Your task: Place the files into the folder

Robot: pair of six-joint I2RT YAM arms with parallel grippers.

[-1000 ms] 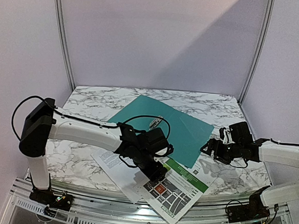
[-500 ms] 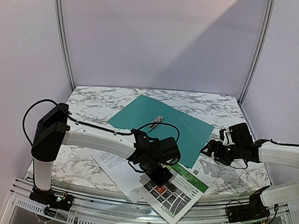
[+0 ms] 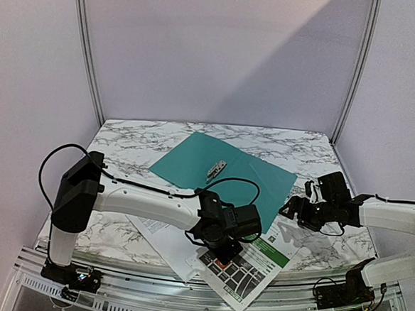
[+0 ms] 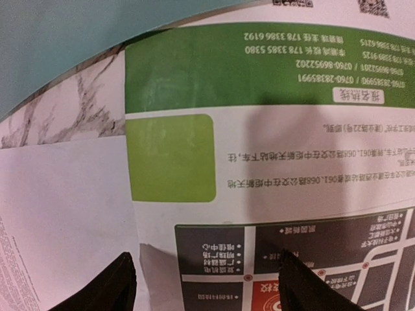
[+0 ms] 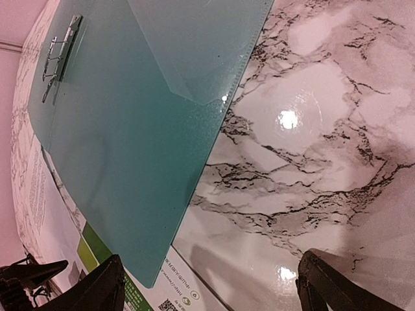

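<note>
I should next move my right gripper toward the map sheet [image 3: 243, 289], which sticks out past the table's edge with the map sheet's side edge [image 3: 277, 273] clear, until its fingers straddle that edge.
The teal folder [image 3: 245, 174] lies open on the marble table with its metal clip [image 3: 216, 170] showing; it also shows in the right wrist view [image 5: 130, 116]. The green-header map sheet [image 3: 257, 262] lies at the near edge, its far corner tucked under the folder, over the white text sheet [image 3: 161, 230]. My left gripper [image 3: 223, 254] is open just above the map sheet [image 4: 259, 162], its fingertips [image 4: 120, 285] either side of the map graphic's left edge. My right gripper [image 3: 294, 208] is open and empty, low by the folder's right corner.
The marble table [image 3: 137, 140] ends beneath the sheets, which overhang a metal rail [image 3: 182, 307]. White walls and corner posts [image 3: 90, 55] enclose the back. A black cable [image 3: 227, 182] loops over the left arm above the folder.
My left gripper has moved right and nearer, from the white sheet's edge onto the map sheet. The right arm has barely moved.
</note>
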